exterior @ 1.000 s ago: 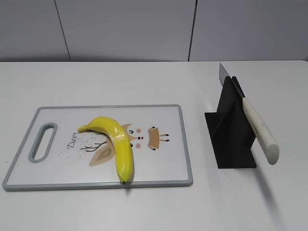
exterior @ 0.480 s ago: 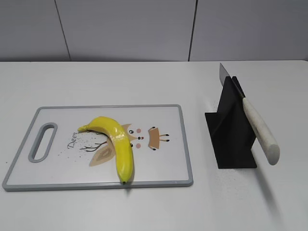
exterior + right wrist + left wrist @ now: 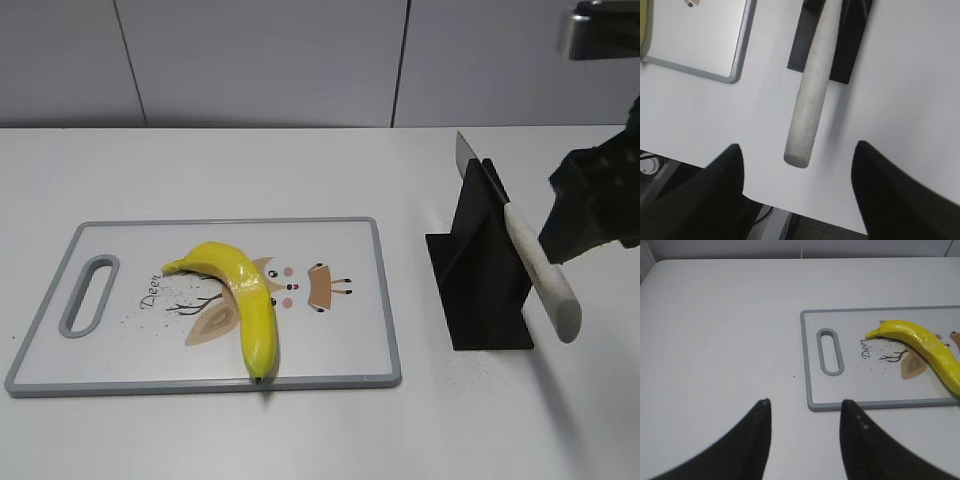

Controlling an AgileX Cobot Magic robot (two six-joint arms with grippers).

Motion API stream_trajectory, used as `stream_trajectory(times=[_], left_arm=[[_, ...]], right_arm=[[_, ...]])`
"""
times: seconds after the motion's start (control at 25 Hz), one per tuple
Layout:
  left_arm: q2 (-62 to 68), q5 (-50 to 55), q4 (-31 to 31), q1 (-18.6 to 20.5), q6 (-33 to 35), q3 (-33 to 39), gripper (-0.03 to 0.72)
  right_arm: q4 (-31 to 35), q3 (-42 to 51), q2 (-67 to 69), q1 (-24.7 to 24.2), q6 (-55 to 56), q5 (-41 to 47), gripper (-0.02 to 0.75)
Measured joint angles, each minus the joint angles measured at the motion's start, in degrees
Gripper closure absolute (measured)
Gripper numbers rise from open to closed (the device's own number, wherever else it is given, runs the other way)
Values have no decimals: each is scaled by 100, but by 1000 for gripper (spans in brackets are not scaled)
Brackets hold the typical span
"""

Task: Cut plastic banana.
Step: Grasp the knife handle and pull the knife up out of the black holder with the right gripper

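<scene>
The knife [image 3: 543, 272] will bring out a wide blade hidden inside when I lift it, because a grey tip [image 3: 465, 152] sticks out behind the black holder.
The plastic banana [image 3: 245, 300] is glossy yellow and curved. It lies on the white cutting board [image 3: 340, 345], with its dark tip near the front edge. In the left wrist view the banana [image 3: 925, 342] lies right of the board's handle slot. A knife with a pale handle [image 3: 535, 270] rests slanted in a black holder [image 3: 480, 290]. My right gripper [image 3: 585, 215] is open and hangs just right of the handle. In the right wrist view its fingers [image 3: 798, 145] straddle the handle's end [image 3: 812, 95] without touching it. My left gripper [image 3: 806, 401] is open and empty, near the board's corner [image 3: 812, 405].
The board has a grey rim and a handle slot [image 3: 90, 295] at its left end. The white table's front edge shows in the right wrist view [image 3: 805, 212], just below the knife handle. A grey wall stands behind the table.
My right arm has come into the exterior view from the right and now hangs by the knife handle. The banana, board and knife have not moved.
</scene>
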Motion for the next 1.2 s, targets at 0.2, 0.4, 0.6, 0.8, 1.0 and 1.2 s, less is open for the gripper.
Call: stream_trajectory(times=[0.2,0.4,0.6,0.8,1.0,1.2], left_arm=[[0,0,0,0,0,0,250],[0,0,0,0,0,0,250],[0,0,0,0,0,0,251],[0,0,0,0,0,0,252],[0,0,0,0,0,0,252],[0,0,-1,0,0,0,252]], right_arm=[[7,-36,617,0,0,-25,202],[0,-36,1102,0,11,-183,202],[-164,-36,1598,0,11,-220,202],[-161,-36,1873,0,27,-236,276],[-93,-37,1877,-7,202,-199,513],[3,-37,1877,-7,256,-199,514]])
